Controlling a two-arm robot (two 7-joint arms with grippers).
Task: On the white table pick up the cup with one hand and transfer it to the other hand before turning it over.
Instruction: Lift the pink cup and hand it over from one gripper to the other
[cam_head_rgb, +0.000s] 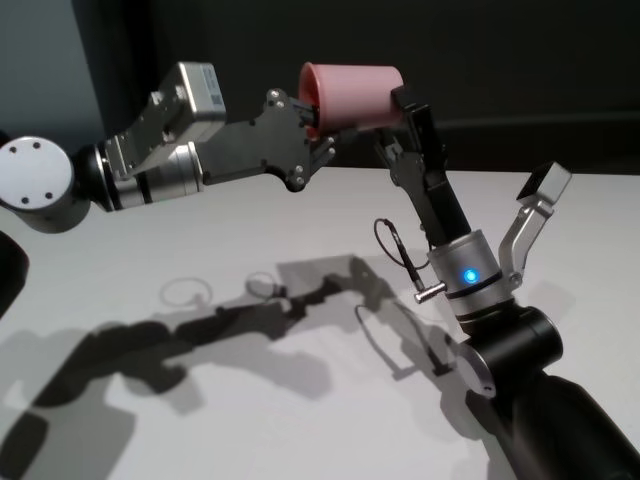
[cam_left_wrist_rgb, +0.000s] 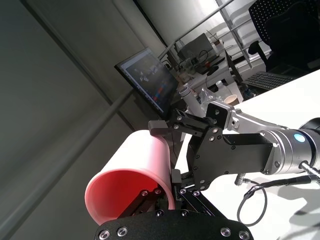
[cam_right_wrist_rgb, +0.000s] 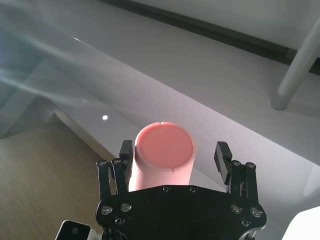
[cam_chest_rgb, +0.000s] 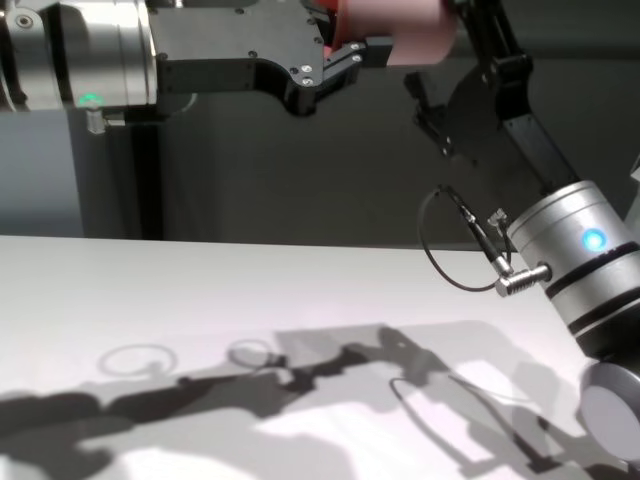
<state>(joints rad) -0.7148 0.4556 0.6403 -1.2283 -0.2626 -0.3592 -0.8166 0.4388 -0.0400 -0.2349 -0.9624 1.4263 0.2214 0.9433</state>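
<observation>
The cup's base (cam_right_wrist_rgb: 166, 145) is facing my right gripper, so I expect the cup to tip with its opening down and stand on its rim when I turn it and lower it.
The pink cup (cam_head_rgb: 350, 95) lies on its side in the air, high above the white table (cam_head_rgb: 200, 240). My left gripper (cam_head_rgb: 310, 115), on the green-lit arm (cam_chest_rgb: 90, 100), is shut on the cup's rim, one finger inside and one outside, as the left wrist view shows (cam_left_wrist_rgb: 160, 195). My right gripper (cam_head_rgb: 400, 110), on the blue-lit arm (cam_head_rgb: 468, 275), is open around the cup's base end. In the right wrist view the cup's base (cam_right_wrist_rgb: 165, 145) sits between the fingers (cam_right_wrist_rgb: 222, 155), against one and with a gap to the other.
The arms cast shadows on the table (cam_chest_rgb: 300, 370) beneath them. A black cable loop (cam_chest_rgb: 450, 250) hangs from the right wrist. A dark wall stands behind the table. A monitor (cam_left_wrist_rgb: 147, 75) and desks show far off in the left wrist view.
</observation>
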